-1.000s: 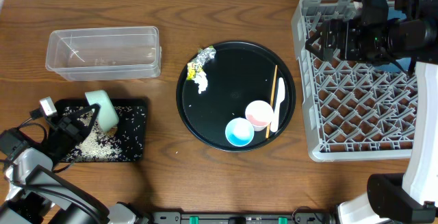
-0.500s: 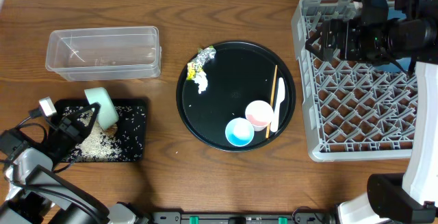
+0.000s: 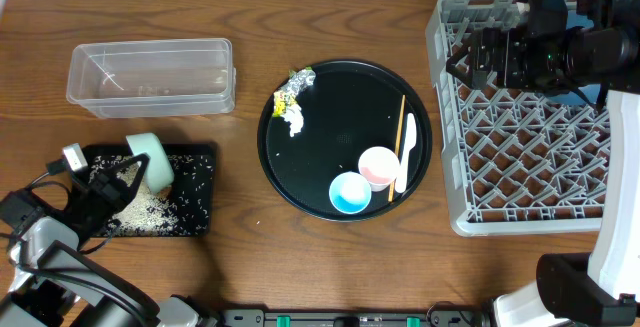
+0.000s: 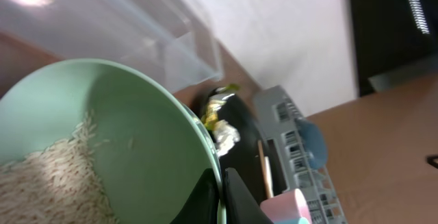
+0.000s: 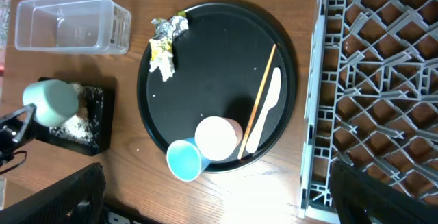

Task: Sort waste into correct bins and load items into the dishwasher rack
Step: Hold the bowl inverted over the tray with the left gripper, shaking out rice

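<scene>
The pale green bowl (image 4: pixel 60 177) still has rice in it, so next my left gripper tilts the bowl further over the shallow black tray (image 3: pixel 168 205) before loading the rack.
My left gripper (image 3: pixel 128 172) is shut on the rim of the pale green bowl (image 3: pixel 151 158), which is tipped on its side over the shallow black tray (image 3: pixel 196 195). White rice grains (image 3: pixel 143 212) lie heaped in that tray, and more (image 4: pixel 48 176) cling inside the bowl (image 4: pixel 137 128). In the left wrist view the gripper (image 4: pixel 222 198) pinches the rim. My right gripper (image 3: pixel 468 59) hangs open, holding nothing, above the far left corner of the grey dishwasher rack (image 3: pixel 520 157). A blue plate (image 3: pixel 588 94) shows in the rack, mostly hidden by the arm.
The round black tray (image 3: pixel 340 97) carries crumpled foil with a yellow wrapper (image 3: pixel 293 87), white paper (image 3: pixel 294 119), a pink cup (image 3: pixel 379 166), a light blue cup (image 3: pixel 350 192), a white knife (image 3: pixel 406 152) and chopsticks (image 3: pixel 398 142). The clear tub (image 3: pixel 150 75) stands at the back left.
The left gripper and the tipped bowl have shifted only very slightly over the black tray. The right arm has not moved.
</scene>
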Motion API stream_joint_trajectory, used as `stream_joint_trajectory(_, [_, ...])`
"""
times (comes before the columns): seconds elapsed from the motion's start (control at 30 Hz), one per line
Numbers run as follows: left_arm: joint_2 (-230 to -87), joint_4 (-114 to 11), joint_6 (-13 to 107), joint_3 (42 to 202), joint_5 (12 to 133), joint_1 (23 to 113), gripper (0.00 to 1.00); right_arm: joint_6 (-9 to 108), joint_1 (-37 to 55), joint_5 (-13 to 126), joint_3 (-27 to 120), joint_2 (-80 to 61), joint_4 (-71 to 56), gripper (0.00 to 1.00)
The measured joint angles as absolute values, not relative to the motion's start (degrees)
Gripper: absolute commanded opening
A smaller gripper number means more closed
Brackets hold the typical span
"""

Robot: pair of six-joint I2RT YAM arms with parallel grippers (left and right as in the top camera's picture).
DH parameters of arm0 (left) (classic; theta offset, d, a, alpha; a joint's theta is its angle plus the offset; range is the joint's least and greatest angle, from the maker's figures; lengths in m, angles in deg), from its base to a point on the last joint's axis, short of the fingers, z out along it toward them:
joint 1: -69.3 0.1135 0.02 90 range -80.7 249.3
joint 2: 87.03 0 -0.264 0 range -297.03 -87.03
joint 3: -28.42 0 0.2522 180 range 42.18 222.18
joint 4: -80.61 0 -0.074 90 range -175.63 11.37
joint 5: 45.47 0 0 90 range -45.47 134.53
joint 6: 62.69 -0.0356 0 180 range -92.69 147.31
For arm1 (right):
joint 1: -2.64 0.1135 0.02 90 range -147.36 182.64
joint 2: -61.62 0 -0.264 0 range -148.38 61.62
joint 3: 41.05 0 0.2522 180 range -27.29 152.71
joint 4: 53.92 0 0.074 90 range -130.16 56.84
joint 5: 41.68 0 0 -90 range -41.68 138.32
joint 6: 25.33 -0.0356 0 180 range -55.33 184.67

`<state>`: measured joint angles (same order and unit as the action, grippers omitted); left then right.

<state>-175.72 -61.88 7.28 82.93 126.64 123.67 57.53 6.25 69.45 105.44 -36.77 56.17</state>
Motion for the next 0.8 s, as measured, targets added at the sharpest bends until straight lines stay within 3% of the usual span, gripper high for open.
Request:
stream_joint_trajectory(0.3, [-175.65,-65.38,16.15,82.93,122.82,123.63,0.06,57.53,6.25,69.45,105.44,-36.77,56.19,0.99])
stream_joint_trajectory(0.8, [-175.78,-66.36,10.54,82.91,131.73,123.63,0.06,57.53,6.25,69.45,105.44,-36.77,56.17,0.99])
